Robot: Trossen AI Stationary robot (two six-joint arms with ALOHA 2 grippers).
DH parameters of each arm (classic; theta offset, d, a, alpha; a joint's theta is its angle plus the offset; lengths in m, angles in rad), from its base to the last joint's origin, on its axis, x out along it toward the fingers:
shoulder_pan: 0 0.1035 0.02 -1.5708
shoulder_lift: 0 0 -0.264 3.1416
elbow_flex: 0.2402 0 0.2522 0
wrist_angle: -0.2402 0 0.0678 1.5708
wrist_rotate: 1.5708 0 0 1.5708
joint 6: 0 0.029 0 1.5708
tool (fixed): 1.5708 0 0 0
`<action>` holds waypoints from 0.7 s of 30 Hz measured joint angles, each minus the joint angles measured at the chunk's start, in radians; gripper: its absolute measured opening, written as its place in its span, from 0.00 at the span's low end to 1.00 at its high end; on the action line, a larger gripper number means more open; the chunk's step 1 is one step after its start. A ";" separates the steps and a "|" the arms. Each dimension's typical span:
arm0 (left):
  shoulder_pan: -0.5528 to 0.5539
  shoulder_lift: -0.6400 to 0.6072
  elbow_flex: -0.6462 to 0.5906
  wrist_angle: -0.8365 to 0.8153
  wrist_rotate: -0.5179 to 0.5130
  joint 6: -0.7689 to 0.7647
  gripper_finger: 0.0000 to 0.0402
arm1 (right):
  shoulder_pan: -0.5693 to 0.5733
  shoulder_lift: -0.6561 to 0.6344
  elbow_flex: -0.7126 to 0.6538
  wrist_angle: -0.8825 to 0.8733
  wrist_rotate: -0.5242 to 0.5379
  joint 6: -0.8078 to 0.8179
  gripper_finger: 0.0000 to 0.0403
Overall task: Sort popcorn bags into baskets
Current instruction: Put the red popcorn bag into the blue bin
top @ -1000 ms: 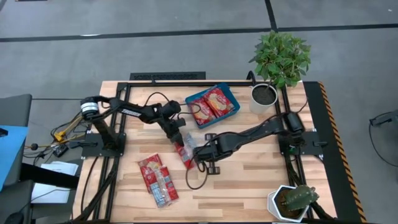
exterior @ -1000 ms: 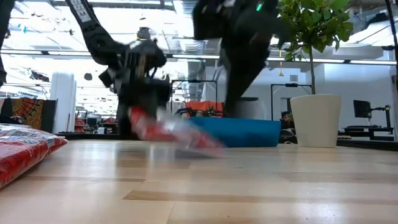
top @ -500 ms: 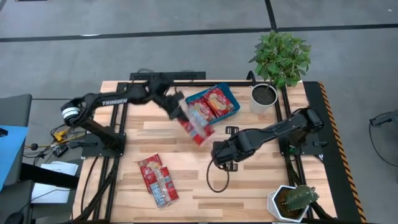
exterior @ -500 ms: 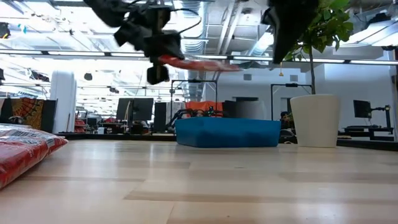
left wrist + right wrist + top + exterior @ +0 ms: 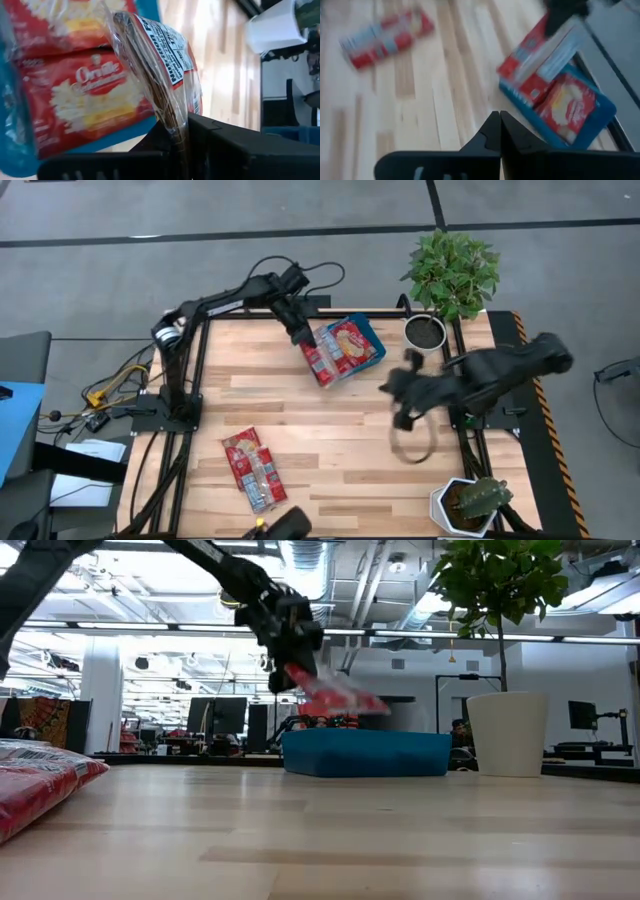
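The popcorn bag lies at a slant past the teal tray's edge. My left gripper should lower the bag and let go of it, then push the bag's gripped end (image 5: 310,351) inside.
My left gripper (image 5: 301,337) is above the left end of the teal tray (image 5: 374,332) and is shut on a red-edged, silvery popcorn bag (image 5: 322,361). In the low view this bag (image 5: 336,696) slants down from the gripper (image 5: 291,658) above the tray (image 5: 365,753). Two red bags with cream pictures (image 5: 350,343) lie flat in the tray. Two more bags (image 5: 253,470) lie side by side on the table near its near-left corner. My right gripper (image 5: 401,394) is shut on nothing, up over the table's right part; its fingers meet in the right wrist view (image 5: 499,124). My left gripper pinches the popcorn bag between its two fingers (image 5: 220,137) at the bag's far-left end (image 5: 176,127). The bag shows edge-on between them. The fingers come from above, slanting toward the tray. The bag is lifted clear and slants down over the tray's bags (image 5: 75,95).
A white pot with a leafy plant (image 5: 426,335) stands just right of the tray. A white pot with a cactus (image 5: 468,504) is at the near-right corner. A dark cable loop (image 5: 410,442) hangs under my right arm. The table's middle is bare wood.
My left gripper has lifted the bag off the table's middle and carried it up and toward the far edge, until it is over the tray. The bag is now clear of the table. My right arm has pulled back from the bag toward the table's right edge and risen.
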 joint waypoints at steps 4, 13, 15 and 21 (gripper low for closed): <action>0.029 0.060 0.031 -0.040 -0.005 0.038 0.01 | 0.009 -0.208 -0.183 0.098 0.066 0.078 0.03; 0.083 0.078 0.125 -0.044 -0.010 0.044 0.02 | -0.001 -0.341 -0.451 0.158 0.052 0.208 0.03; 0.088 0.077 0.148 -0.053 -0.030 0.067 0.02 | -0.001 -0.341 -0.481 0.169 0.053 0.208 0.04; 0.091 0.079 0.153 -0.073 -0.040 0.148 0.02 | 0.003 -0.351 -0.545 0.229 0.047 0.206 0.04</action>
